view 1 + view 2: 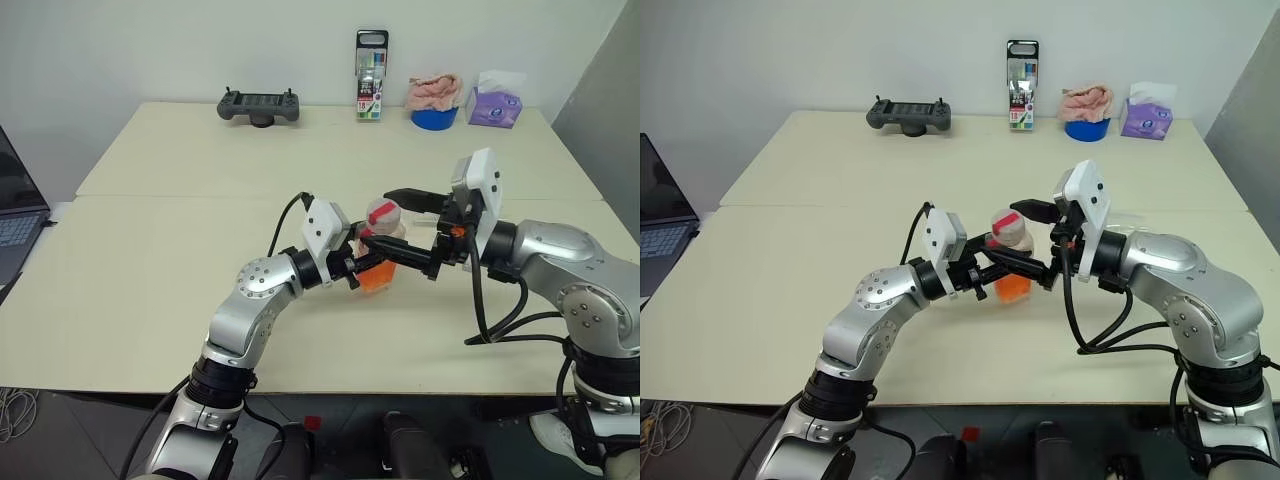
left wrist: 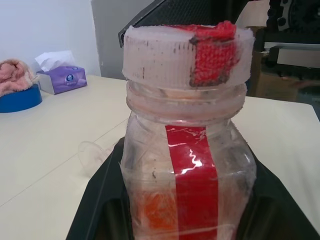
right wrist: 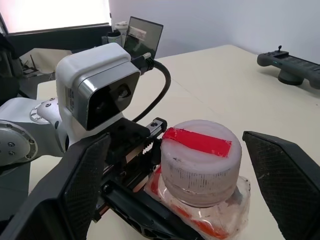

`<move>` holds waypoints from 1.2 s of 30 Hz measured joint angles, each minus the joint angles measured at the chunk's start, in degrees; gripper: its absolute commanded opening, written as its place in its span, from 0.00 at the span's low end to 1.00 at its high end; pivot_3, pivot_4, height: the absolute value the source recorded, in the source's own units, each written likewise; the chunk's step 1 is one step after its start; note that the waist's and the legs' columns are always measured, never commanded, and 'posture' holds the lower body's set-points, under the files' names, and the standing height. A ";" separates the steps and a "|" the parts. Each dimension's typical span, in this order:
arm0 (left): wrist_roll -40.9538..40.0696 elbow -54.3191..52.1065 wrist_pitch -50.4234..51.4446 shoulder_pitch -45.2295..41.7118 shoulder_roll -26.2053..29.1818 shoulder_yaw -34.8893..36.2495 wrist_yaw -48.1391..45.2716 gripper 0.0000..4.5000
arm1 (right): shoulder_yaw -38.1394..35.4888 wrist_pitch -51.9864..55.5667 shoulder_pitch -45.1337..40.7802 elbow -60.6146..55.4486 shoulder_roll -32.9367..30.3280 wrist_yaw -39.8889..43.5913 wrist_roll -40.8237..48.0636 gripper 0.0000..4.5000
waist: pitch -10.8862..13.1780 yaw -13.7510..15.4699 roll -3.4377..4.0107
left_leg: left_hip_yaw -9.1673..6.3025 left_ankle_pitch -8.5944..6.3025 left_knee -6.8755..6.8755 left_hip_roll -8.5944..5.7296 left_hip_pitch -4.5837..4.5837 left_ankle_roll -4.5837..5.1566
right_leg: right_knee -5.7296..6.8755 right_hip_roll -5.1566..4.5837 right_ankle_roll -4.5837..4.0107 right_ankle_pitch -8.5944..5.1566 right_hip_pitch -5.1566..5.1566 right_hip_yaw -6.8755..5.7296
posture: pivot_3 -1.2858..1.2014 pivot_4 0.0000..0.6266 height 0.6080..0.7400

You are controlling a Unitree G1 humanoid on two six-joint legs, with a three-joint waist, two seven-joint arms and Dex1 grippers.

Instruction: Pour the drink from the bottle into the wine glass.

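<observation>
The white cap (image 3: 201, 161) will come off in one piece and leave the bottle open when the robot lifts the cap away, since fine ridges (image 3: 199, 179) go around the cap's side.
My left gripper (image 1: 365, 262) is shut on the bottle (image 1: 384, 248), holding it upright just above the table's middle. The bottle (image 2: 187, 165) is clear plastic with a red strip and a wide whitish cap (image 3: 200, 160) that carries a red patch. The orange drink (image 2: 157, 212) fills its lower part. My right gripper (image 1: 397, 226) reaches in from the right. It is open, with one finger on each side of the cap and a gap to both. A faint clear outline (image 2: 92, 150) lies on the table beside the bottle; I cannot tell whether it is the wine glass.
Along the far table edge stand a black controller (image 1: 259, 106), a tall marker pack (image 1: 371, 75), a blue bowl (image 1: 434, 118) with a pink cloth in it, and a purple tissue box (image 1: 496, 105). A laptop (image 1: 15, 215) sits at the far left.
</observation>
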 measured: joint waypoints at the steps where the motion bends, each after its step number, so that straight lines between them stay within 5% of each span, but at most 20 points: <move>1: 0.00 0.00 0.00 0.00 -0.01 0.00 0.01 0.40 | 0.01 0.00 -0.30 0.28 0.18 -0.22 -0.10 0.79 | 0.00 0.00 0.00 | 0.00 0.00 0.00 0.00 0.00 0.00 | 0.00 0.00 0.00 0.00 0.00 0.00 | 0.52 0.24 1.00; 6: 0.03 0.01 0.00 0.02 0.05 0.00 0.13 0.40 | 0.04 -0.07 -0.89 1.07 0.34 -1.17 -0.14 0.40 | 0.00 0.01 0.00 | 0.00 0.00 0.00 0.00 0.00 0.00 | 0.00 0.00 0.00 0.00 0.00 0.00 | 0.52 0.24 1.00; 29: 0.10 -0.56 -0.05 0.30 0.20 -0.36 0.41 0.40 | -8.74 0.35 -2.46 4.77 -1.08 0.22 10.41 0.38 | 0.00 0.05 0.00 | 0.01 0.00 0.00 0.02 0.00 0.01 | 0.00 0.03 -0.02 0.01 0.01 0.01 | 0.52 0.24 1.00; 36: 0.03 -0.58 0.04 0.16 0.88 0.41 1.06 0.40 | -14.05 -5.13 12.56 9.10 -1.61 -8.84 -0.64 0.38 | -0.01 0.39 -0.02 | 0.08 0.00 -0.01 -0.02 -0.01 0.01 | 0.00 -0.01 -0.02 0.01 0.00 0.09 | 0.52 0.24 1.00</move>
